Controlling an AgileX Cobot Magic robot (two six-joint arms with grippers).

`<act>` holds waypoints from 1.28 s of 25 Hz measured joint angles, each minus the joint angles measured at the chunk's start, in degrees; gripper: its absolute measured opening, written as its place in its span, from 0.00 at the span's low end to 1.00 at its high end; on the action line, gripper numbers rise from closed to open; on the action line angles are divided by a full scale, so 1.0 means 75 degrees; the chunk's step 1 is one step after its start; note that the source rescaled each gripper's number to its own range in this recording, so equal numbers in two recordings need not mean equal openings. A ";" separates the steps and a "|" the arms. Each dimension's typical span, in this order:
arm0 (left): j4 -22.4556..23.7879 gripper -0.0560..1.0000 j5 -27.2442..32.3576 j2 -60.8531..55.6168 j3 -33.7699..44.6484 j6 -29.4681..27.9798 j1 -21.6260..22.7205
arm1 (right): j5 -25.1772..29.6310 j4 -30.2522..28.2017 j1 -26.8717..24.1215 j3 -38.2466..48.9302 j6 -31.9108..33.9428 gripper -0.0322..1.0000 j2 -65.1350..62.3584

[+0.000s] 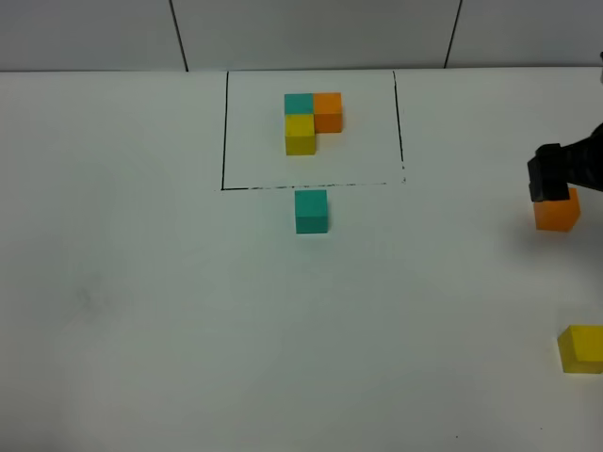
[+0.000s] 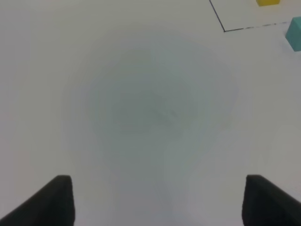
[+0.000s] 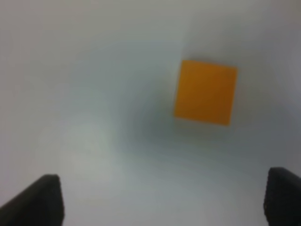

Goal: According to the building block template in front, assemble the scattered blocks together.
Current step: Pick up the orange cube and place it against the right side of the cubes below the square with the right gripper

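Note:
My right gripper should keep going down over the orange cube (image 1: 557, 216) and close on its opposite sides (image 3: 180, 89), because the cube stands free and is narrower than the gap between the open fingers.
The building block template (image 1: 311, 121), a teal, orange and yellow L-shaped cluster, sits inside a thin black outline (image 1: 226, 132) at the back centre. Of the scattered blocks, the teal cube (image 1: 311, 211) lies just in front of the outline. The orange cube (image 1: 557, 211) is at the far right and the yellow cube (image 1: 581, 348) at the front right. My right gripper (image 1: 554, 177) hovers over the orange cube (image 3: 205, 92), open, its fingers wide apart (image 3: 164, 179). My left gripper (image 2: 158, 184) is open and empty over bare table.
The white table (image 1: 141, 301) has its back edge against a wall. The left wrist view catches the outline's corner (image 2: 225, 30), the teal cube (image 2: 295, 34) and the edge of the template's yellow cube (image 2: 268, 2).

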 joint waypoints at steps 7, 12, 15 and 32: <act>0.0000 0.75 0.0000 0.0000 0.0000 0.0000 0.0000 | 0.0114 -0.0001 -0.0090 -0.1271 -0.0010 0.74 0.1608; 0.0000 0.75 0.0000 0.0000 0.0000 -0.0003 0.0000 | 0.0200 -0.0070 -0.0363 -0.1397 -0.0016 0.74 0.2059; 0.0000 0.74 0.0000 0.0000 0.0000 -0.0003 0.0000 | 0.0201 -0.0086 -0.0531 -0.1413 -0.0112 0.74 0.2220; 0.0000 0.74 -0.0002 0.0000 0.0000 -0.0003 0.0000 | -0.0121 0.0095 -0.0860 -0.1428 -0.0745 0.74 0.2938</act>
